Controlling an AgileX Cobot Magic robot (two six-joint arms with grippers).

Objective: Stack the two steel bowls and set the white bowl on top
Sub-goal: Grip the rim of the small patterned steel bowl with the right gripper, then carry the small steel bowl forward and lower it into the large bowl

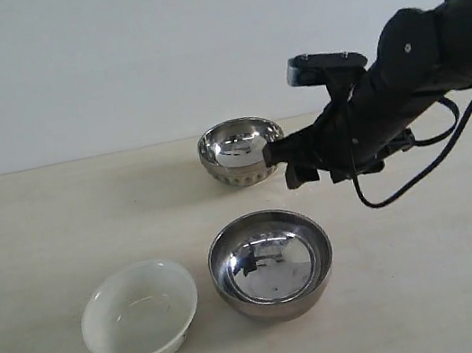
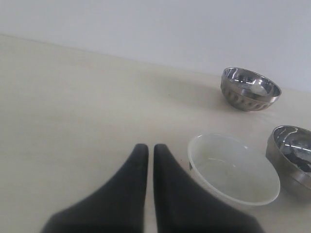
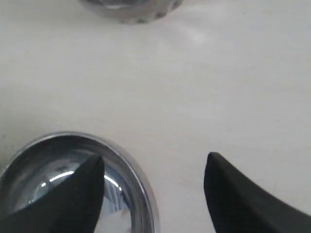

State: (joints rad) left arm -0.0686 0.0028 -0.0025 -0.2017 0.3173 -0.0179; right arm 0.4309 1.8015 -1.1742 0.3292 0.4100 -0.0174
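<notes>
I expect the ribbed bowl (image 1: 242,151) to go down into the larger bowl when I lower it, with its rim staying just above, because it gets narrower toward its base (image 1: 244,178).
The smaller ribbed steel bowl (image 1: 241,151) stands at the back middle of the table; the right wrist view catches its edge (image 3: 131,9). The larger smooth steel bowl (image 1: 271,264) stands nearer the front, with the white bowl (image 1: 139,312) upright to its left. My right gripper (image 1: 293,164) is open and raised, just right of the ribbed bowl. In its wrist view the right gripper (image 3: 155,156) straddles the larger bowl's rim (image 3: 141,179), one finger over the inside, the other over bare table. My left gripper (image 2: 150,146) is shut on nothing, held back from the white bowl (image 2: 233,167), out of the exterior view.
The beige tabletop (image 1: 438,287) runs back to a plain pale wall. A black cable (image 1: 418,172) loops under the right arm. The left wrist view also holds the ribbed bowl (image 2: 250,89) and the larger bowl (image 2: 293,155).
</notes>
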